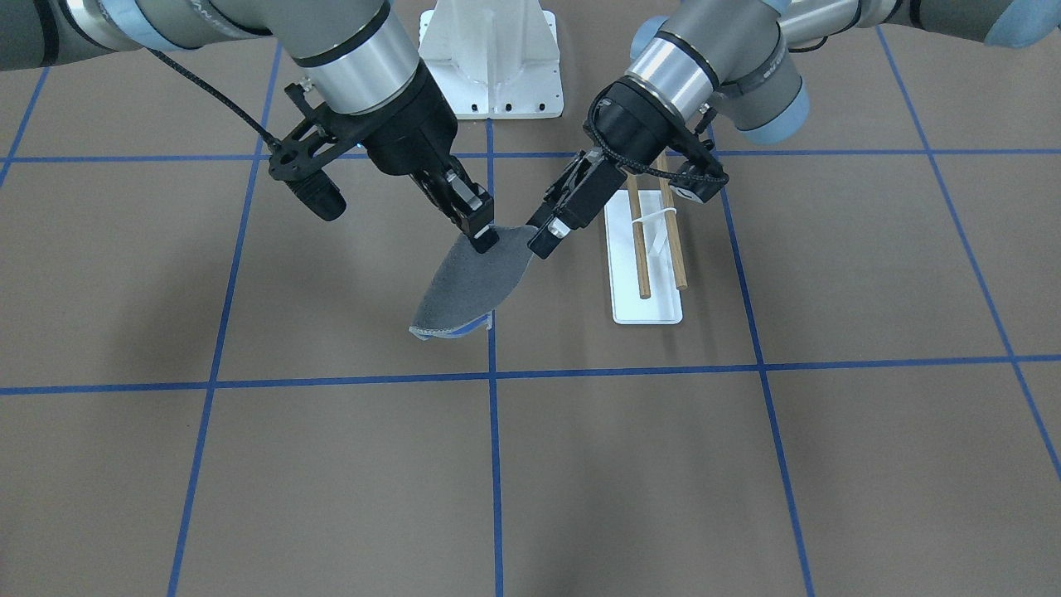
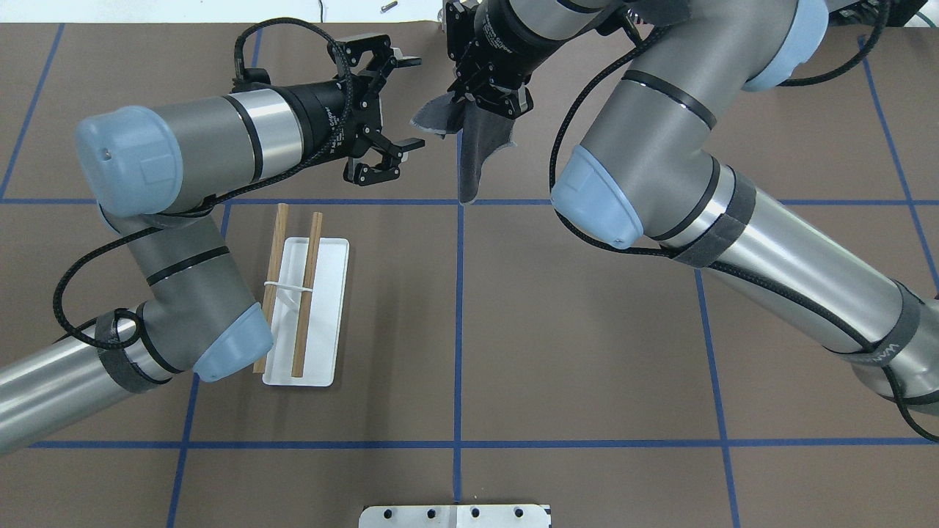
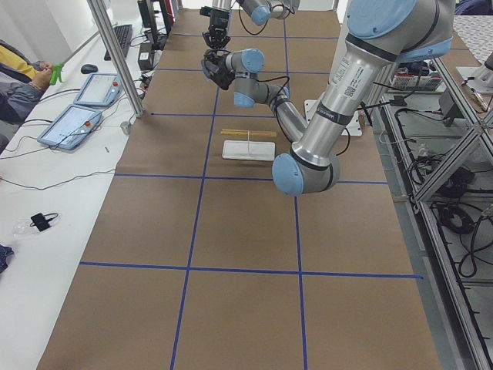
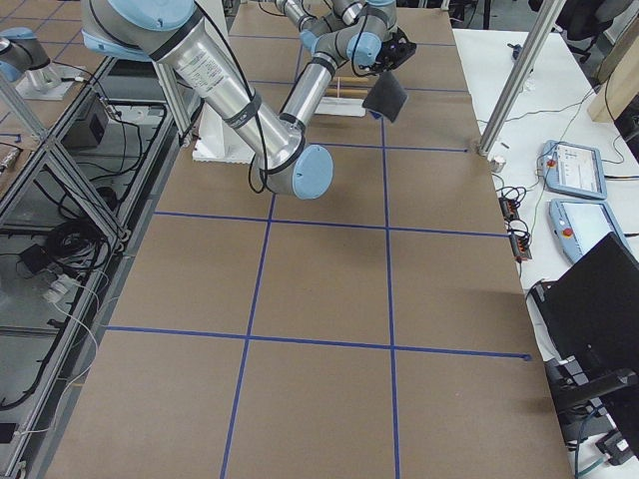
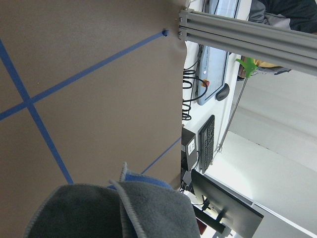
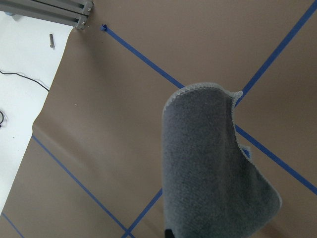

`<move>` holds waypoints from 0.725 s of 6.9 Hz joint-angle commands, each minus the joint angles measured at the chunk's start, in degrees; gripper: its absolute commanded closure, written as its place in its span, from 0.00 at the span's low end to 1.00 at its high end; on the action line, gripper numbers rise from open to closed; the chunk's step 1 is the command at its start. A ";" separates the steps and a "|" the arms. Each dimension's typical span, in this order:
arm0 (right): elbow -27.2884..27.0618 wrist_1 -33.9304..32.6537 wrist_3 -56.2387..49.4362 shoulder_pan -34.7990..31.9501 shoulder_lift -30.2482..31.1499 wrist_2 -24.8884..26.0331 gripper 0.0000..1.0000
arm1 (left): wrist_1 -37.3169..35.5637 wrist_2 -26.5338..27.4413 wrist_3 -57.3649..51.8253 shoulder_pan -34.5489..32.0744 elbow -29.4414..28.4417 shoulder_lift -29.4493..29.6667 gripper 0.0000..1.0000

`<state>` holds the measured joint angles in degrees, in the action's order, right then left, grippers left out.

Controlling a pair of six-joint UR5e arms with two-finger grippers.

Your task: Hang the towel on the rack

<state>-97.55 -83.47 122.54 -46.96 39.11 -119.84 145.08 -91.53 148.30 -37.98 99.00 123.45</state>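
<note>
My left gripper will have the dark-grey towel [image 1: 475, 277] trailing behind it when I carry the towel across, and the towel will hang over both dowels of the rack, because the towel's lower edge [image 1: 459, 329] curls limply.
The dark-grey towel [image 1: 477, 278] hangs off the table from my right gripper [image 1: 483, 239], which is shut on its upper edge. It shows in the overhead view [image 2: 473, 154] below the right gripper [image 2: 488, 103], and it covers only the lower middle of the right wrist view [image 6: 213, 163]. My left gripper [image 2: 421, 103] is open, jaws wide apart. Its tips [image 1: 540, 234] are at the towel's free upper corner. The towel and its blue underside show at the bottom of the left wrist view [image 5: 99, 213]. The rack [image 1: 640, 257] stands beside and behind the left arm, its two dowels [image 2: 304, 293] over a white base [image 2: 326, 308].
The large white bolted pedestal [image 1: 491, 58] stands at the robot's side of the table and shows at the overhead view's bottom edge [image 2: 455, 515]. Blue tape lines cross the brown tabletop. A side desk with tablets [image 3: 77, 116] and an operator lies along the table's long front side.
</note>
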 commanded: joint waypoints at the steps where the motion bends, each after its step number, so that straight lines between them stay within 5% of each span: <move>1: -0.44 0.06 1.30 0.12 0.34 1.71 1.00 | 0.03 0.03 1.02 0.01 0.05 0.13 0.17; 5: -2.19 0.06 2.00 2.58 0.17 3.82 1.00 | 0.73 0.03 1.02 -0.08 0.14 0.13 0.29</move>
<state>-98.72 -83.41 124.17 -45.12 39.25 -116.73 145.39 -91.49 149.32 -37.98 99.14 123.57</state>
